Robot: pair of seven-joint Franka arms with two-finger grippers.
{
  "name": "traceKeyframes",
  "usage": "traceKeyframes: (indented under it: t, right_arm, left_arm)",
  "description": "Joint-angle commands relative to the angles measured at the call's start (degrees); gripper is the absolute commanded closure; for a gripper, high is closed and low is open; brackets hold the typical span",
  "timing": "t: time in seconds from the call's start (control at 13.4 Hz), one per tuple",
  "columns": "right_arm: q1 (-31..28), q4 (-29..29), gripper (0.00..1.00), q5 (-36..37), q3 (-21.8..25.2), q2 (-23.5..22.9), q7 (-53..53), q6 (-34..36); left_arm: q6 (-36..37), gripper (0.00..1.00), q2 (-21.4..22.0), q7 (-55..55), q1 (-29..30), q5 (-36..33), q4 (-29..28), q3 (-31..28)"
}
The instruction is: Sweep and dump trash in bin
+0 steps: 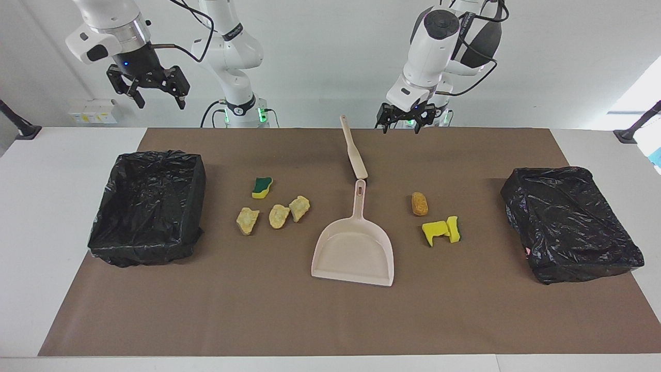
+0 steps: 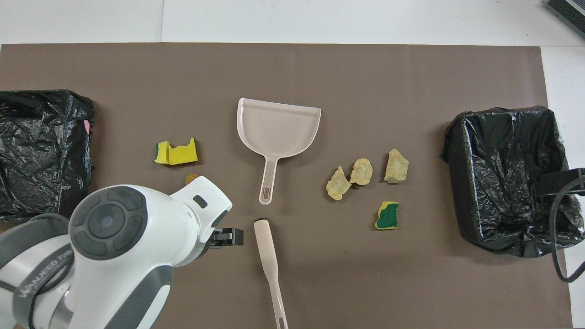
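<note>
My open left gripper should, as the brush handle (image 2: 275, 293) points toward the robots, clear of the dustpan, keep going to that handle (image 2: 279, 307) until its fingers are around it.
The trash lies on the brown mat (image 1: 330, 315). Three tan foam lumps (image 1: 279, 216) (image 2: 361, 172) and a green-and-yellow sponge (image 1: 262, 187) (image 2: 387, 215) lie toward the right arm's end. An orange-brown lump (image 1: 419, 203) and yellow sponge pieces (image 1: 441, 230) (image 2: 178, 153) lie toward the left arm's end. The beige dustpan (image 1: 356, 248) (image 2: 278, 128) lies between them, with the brush (image 1: 354, 150) (image 2: 269, 256) nearer the robots. My left gripper (image 1: 404, 123) (image 2: 231, 236) is open and empty, raised well above the mat. My right gripper (image 1: 150, 92) is open and empty, raised high.
A black-lined bin (image 1: 144, 248) (image 2: 507, 228) stands at the right arm's end, and another (image 1: 570, 258) (image 2: 41, 192) at the left arm's end. In the overhead view the left arm (image 2: 114, 228) hides part of the orange-brown lump (image 2: 191, 178). The right arm's cable (image 2: 560, 228) hangs over its bin.
</note>
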State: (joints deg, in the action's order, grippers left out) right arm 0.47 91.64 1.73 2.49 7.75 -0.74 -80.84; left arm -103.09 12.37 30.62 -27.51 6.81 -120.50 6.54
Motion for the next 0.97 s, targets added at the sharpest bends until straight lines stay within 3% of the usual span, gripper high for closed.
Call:
traceKeyframes:
  t: [0.0,0.37,0.67,0.9]
  right_arm:
    - [-0.2,1.5,0.00,-0.8,-0.1,1.4,0.2,-0.6]
    - [-0.2,1.5,0.00,-0.9,-0.1,1.4,0.2,-0.5]
    - [-0.2,1.5,0.00,-0.9,-0.1,1.4,0.2,-0.6]
    - [-0.2,1.5,0.00,-0.9,-0.1,1.4,0.1,-0.2]
  left_arm:
    - [-5.9,0.00,2.2,7.0,-6.0,0.7,-6.7,-1.0]
    - [-19.8,0.00,0.7,20.2,-17.8,0.8,-18.0,-1.0]
    - [-25.1,0.00,-1.6,26.3,-25.0,0.9,-21.3,-1.0]
    - [-28.3,0.00,-2.7,28.1,-26.0,0.9,-22.0,-0.9]
